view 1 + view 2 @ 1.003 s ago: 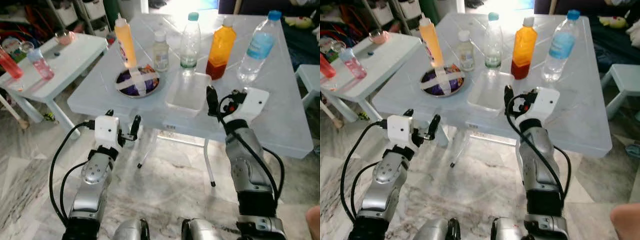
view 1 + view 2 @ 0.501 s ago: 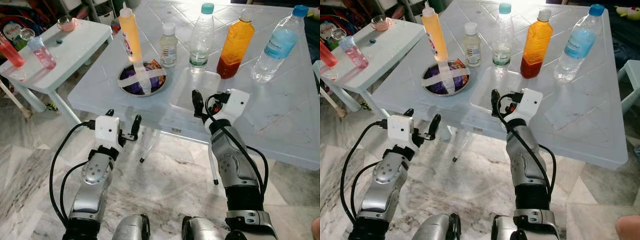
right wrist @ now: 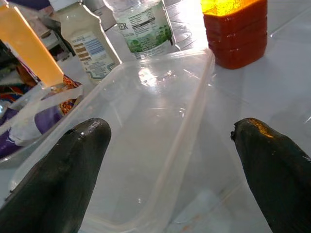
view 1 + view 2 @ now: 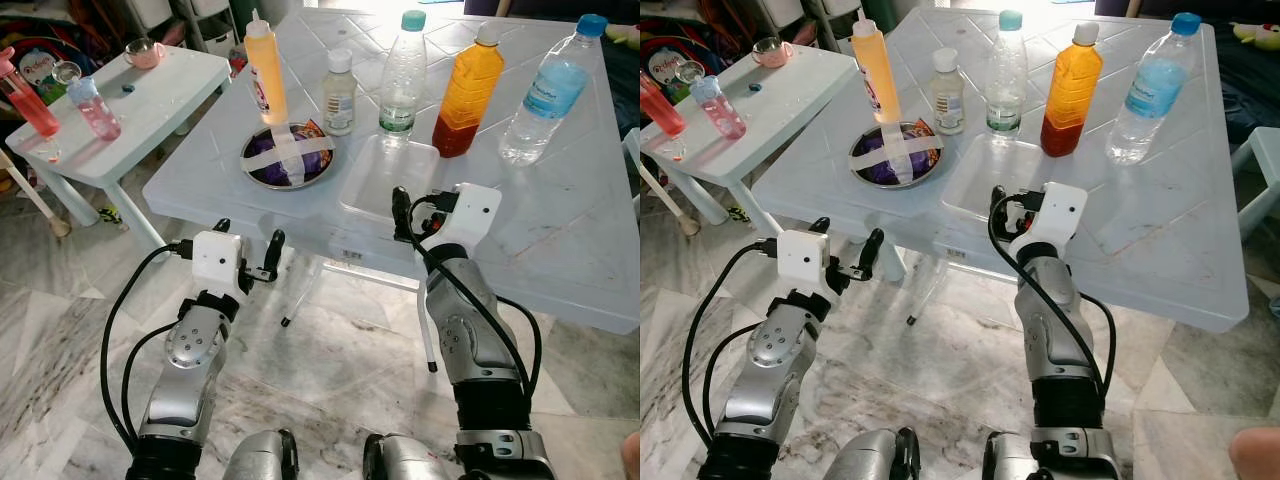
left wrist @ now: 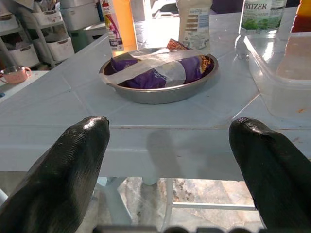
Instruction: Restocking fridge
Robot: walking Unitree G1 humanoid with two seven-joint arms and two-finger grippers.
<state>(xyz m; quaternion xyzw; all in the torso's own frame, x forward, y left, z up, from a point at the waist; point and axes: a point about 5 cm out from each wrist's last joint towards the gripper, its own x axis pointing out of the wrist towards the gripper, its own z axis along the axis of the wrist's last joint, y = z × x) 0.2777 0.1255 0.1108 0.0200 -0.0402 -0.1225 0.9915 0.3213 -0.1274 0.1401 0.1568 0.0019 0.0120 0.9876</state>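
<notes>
My right gripper will make the empty clear plastic container (image 4: 388, 178) tilt steeply when I carry it, because the fingers straddle just one straight side (image 3: 183, 145). The container will still keep its shape.
A pale blue table (image 4: 560, 250) carries a row of bottles: a yellow squeeze bottle (image 4: 265, 65), a small white bottle (image 4: 339, 80), a green-capped water bottle (image 4: 403, 72), an orange juice bottle (image 4: 467, 92) and a blue-capped water bottle (image 4: 545, 90). In front of them stand a metal bowl (image 4: 288, 156) holding a taped purple packet and an empty clear plastic container (image 4: 388, 178). My right gripper (image 4: 415, 205) is open at the container's near edge, its fingers (image 3: 63, 170) wide apart. My left gripper (image 4: 247, 238) is open too, held in front of the table's front edge, facing the bowl (image 5: 158, 73).
A small white side table (image 4: 160, 100) at the left holds pink and red bottles (image 4: 95, 105) and a pink cup (image 4: 145, 52). Marble floor lies under the table legs (image 4: 300, 295). A pale stool (image 4: 1265, 150) stands at the right, and part of a person (image 4: 1255, 455) shows at the lower right.
The camera has shifted. My right gripper has moved left along the table, from beside the container's right corner to its near edge. The left arm has kept its pose.
</notes>
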